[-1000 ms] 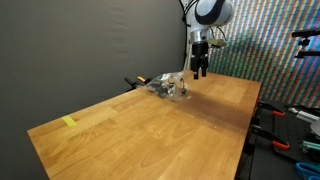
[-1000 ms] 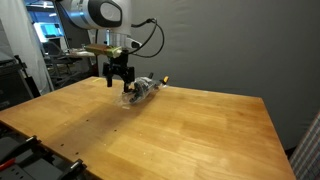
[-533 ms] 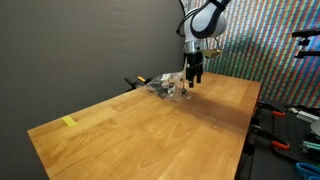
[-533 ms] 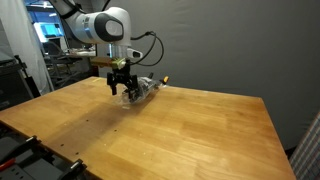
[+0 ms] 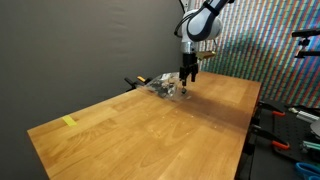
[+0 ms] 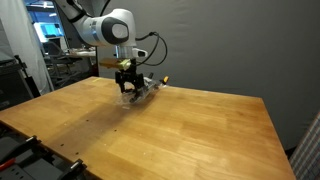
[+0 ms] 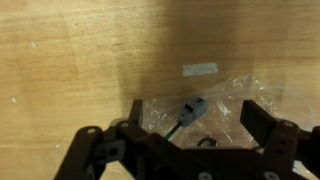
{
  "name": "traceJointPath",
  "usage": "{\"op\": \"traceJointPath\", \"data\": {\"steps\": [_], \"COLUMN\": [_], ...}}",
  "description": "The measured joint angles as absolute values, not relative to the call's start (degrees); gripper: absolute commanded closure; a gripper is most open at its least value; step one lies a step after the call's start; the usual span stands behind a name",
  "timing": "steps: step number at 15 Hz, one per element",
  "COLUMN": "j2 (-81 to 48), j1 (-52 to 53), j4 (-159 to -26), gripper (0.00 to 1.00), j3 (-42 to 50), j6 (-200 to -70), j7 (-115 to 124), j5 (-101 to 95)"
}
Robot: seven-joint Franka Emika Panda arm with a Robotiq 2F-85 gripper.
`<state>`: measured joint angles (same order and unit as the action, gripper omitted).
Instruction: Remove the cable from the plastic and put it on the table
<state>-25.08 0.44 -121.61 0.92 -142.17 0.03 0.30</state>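
Observation:
I should turn and move farther over the bag to the dark cord, because my gripper is hanging over the grey plug (image 7: 193,109) under the bag's flat edge.
A clear plastic bag (image 7: 215,105) lies on the wooden table, with a cable inside it. The cable's grey plug (image 7: 191,109) and dark cord show through the plastic in the wrist view. The bag also shows in both exterior views (image 5: 166,87) (image 6: 141,89) near the table's far edge. My gripper (image 7: 190,125) is open, and its fingers stand low over one end of the bag. In the exterior views the gripper (image 5: 187,82) (image 6: 128,90) hangs right at the bag.
A strip of clear tape (image 7: 200,69) lies on the table beyond the bag. A yellow tag (image 5: 69,122) sits near the table's left corner. A dark curtain stands behind the table (image 5: 160,130). Equipment stands beside the table (image 5: 295,120).
My gripper has come down and moved towards the bag, from above the table to right at the plastic. The bag has not moved.

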Motion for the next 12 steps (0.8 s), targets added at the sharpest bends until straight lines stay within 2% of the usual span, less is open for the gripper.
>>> {"op": "traceJointPath", "data": {"steps": [12], "j2": [-30.9], "j1": [2.9], "j4": [-112.7], "gripper": [0.00], "j3": [-0.7], "j6": [-141.9], "j7": [7.8], "j5": [2.0]}}
